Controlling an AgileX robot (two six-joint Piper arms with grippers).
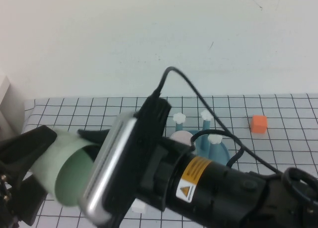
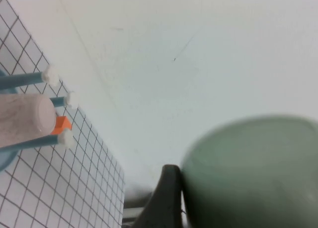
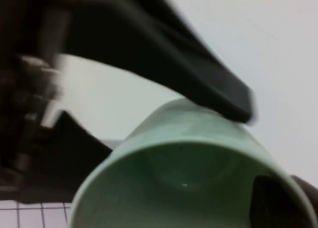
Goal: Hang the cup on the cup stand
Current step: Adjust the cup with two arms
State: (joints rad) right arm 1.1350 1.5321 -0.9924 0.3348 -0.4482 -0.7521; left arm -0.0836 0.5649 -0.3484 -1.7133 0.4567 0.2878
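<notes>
I expect the mint-green cup (image 1: 60,171) to go over a white-capped peg and stay upside down when I lower it, since the pink cup (image 1: 182,137) covers its peg's cap.
The mint-green cup (image 1: 67,176) is held on its side in the air over the table's near left, mouth facing the right arm. My right gripper (image 3: 290,198) is shut on the rim, one finger inside the cup and one outside. In the high view its wrist housing (image 1: 117,173) partly hides those fingers. My left gripper (image 1: 42,171) is open, its black fingers (image 2: 166,198) standing on either side of the cup's closed end with a thin gap showing. The blue cup stand (image 1: 221,151) stands mid-table with white-capped pegs (image 1: 179,117). A pink cup (image 1: 182,137) sits upside down on one peg.
An orange cube (image 1: 258,123) lies on the gridded mat to the right of the stand. The right arm's black cable (image 1: 198,96) arcs over the stand. A white box edge (image 1: 10,109) stands at the far left.
</notes>
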